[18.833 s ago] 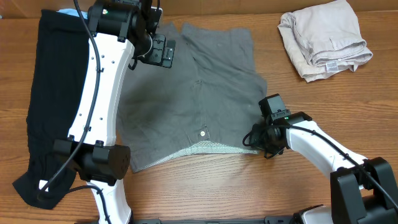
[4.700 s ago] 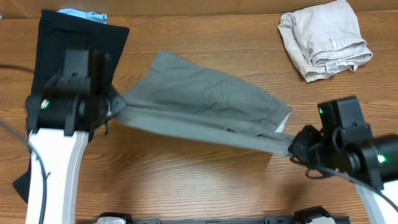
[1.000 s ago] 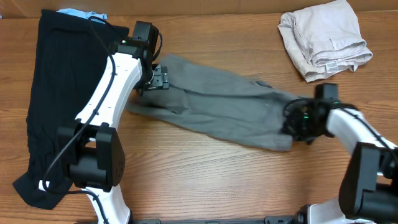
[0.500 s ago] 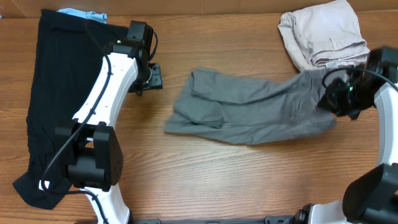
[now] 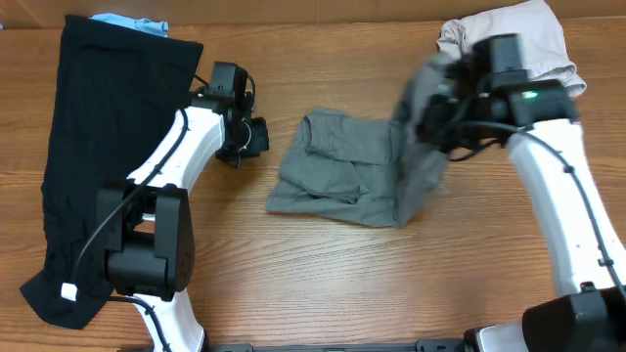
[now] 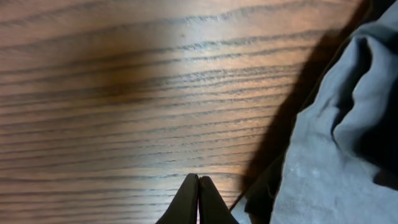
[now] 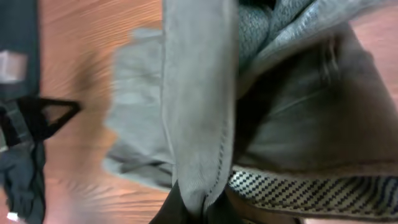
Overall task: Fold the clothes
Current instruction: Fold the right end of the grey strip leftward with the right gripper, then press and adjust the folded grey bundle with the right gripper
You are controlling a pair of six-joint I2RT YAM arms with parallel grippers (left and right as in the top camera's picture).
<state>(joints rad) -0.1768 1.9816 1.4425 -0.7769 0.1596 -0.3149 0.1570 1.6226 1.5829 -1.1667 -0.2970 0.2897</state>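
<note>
The rest of the grey shorts [image 5: 337, 166] lies to the left of the fold [image 5: 423, 147] in the right gripper, so the robot's right gripper should carry the fold on leftward and lay it over them before letting go.
The grey shorts [image 5: 337, 174] lie bunched in the middle of the table. Their right end is lifted and blurred, and my right gripper [image 5: 428, 119] is shut on it above the rest of the cloth. In the right wrist view the gripper [image 7: 205, 208] pinches a grey fold [image 7: 199, 124], with the checked waistband lining [image 7: 311, 190] beside it. My left gripper [image 5: 250, 137] is shut and empty, just left of the shorts. Its closed fingertips [image 6: 199, 199] hover over bare wood, with the grey cloth [image 6: 348, 149] to their right. A long black garment [image 5: 98, 147] lies at the far left.
A folded beige garment [image 5: 543, 44] sits at the back right, partly behind my right arm. A light blue item [image 5: 127, 22] peeks out behind the black garment. The wooden table [image 5: 293, 284] shows along the front.
My right gripper dragged the shorts to the right, then swung their end up and back left over the pile. My left gripper came off the shorts and shut.
</note>
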